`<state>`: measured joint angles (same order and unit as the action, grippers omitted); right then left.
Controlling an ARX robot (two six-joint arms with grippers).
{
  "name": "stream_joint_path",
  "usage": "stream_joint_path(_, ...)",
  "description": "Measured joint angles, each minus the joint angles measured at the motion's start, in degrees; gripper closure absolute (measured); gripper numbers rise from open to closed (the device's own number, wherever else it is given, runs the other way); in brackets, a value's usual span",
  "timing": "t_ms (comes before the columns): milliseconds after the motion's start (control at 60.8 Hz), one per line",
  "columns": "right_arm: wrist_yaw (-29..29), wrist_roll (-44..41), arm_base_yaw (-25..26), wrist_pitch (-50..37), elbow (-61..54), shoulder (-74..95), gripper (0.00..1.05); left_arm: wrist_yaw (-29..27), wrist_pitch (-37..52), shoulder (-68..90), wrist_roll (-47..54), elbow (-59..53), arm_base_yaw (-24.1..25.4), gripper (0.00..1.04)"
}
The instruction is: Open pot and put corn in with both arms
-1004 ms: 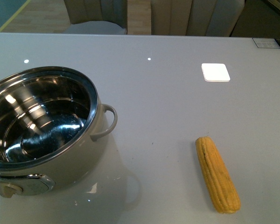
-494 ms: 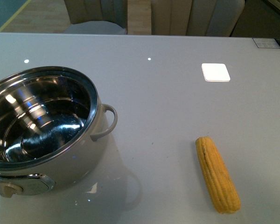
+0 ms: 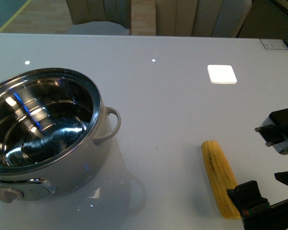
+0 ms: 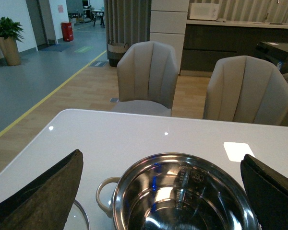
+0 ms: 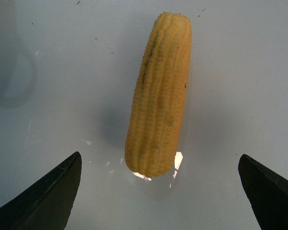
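Observation:
The pot's wide opening (image 3: 43,120) is bigger across than the corn (image 3: 221,179) is long, so I expect the corn to lie fully inside, under the pot's rim, when I put it in.
The cream-white pot (image 3: 62,167) stands uncovered at the table's front left, with its steel inside showing, its loop handle (image 3: 113,125) toward the middle and its knob (image 3: 7,194) at the front. The yellow corn (image 3: 221,177) lies on the table at the front right. My right gripper (image 3: 266,167) is open just right of the corn's near end. In the right wrist view the corn (image 5: 158,96) lies ahead of the wide-open, empty gripper (image 5: 158,191). In the left wrist view my left gripper (image 4: 158,201) is open on the near side of the pot (image 4: 182,191) and holds nothing.
A white square patch (image 3: 222,74) lies on the grey table (image 3: 158,96) at the back right. Two padded chairs (image 4: 149,76) stand behind the far edge. A curved clear rim (image 4: 81,218), perhaps a glass lid, shows beside the pot in the left wrist view.
My right gripper has come into the front view at the lower right, beside the corn. The pot and the corn have not moved.

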<state>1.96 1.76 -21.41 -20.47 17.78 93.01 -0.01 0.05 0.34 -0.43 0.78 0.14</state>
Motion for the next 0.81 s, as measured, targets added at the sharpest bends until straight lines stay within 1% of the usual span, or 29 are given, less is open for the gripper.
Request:
stream_joint_path(165,1.55,-1.66,-0.76,-5.77,3.04,10.54,0.09,0.0,0.0,0.0,0.0,0.0,0.0,0.07)
stream_joint_path(379,3.23,-2.4,-1.11,-10.32,6.69,19.34,0.09,0.0,0.0,0.0,0.0,0.0,0.0,0.07)
stream_joint_path(609,4.52,-2.93,-3.02,-13.27,10.01,27.34,0.09,0.0,0.0,0.0,0.0,0.0,0.0,0.07)
stream_joint_path(807,5.09,-2.95,-3.63,-14.64,11.78,32.37,0.09,0.0,0.0,0.0,0.0,0.0,0.0,0.07)
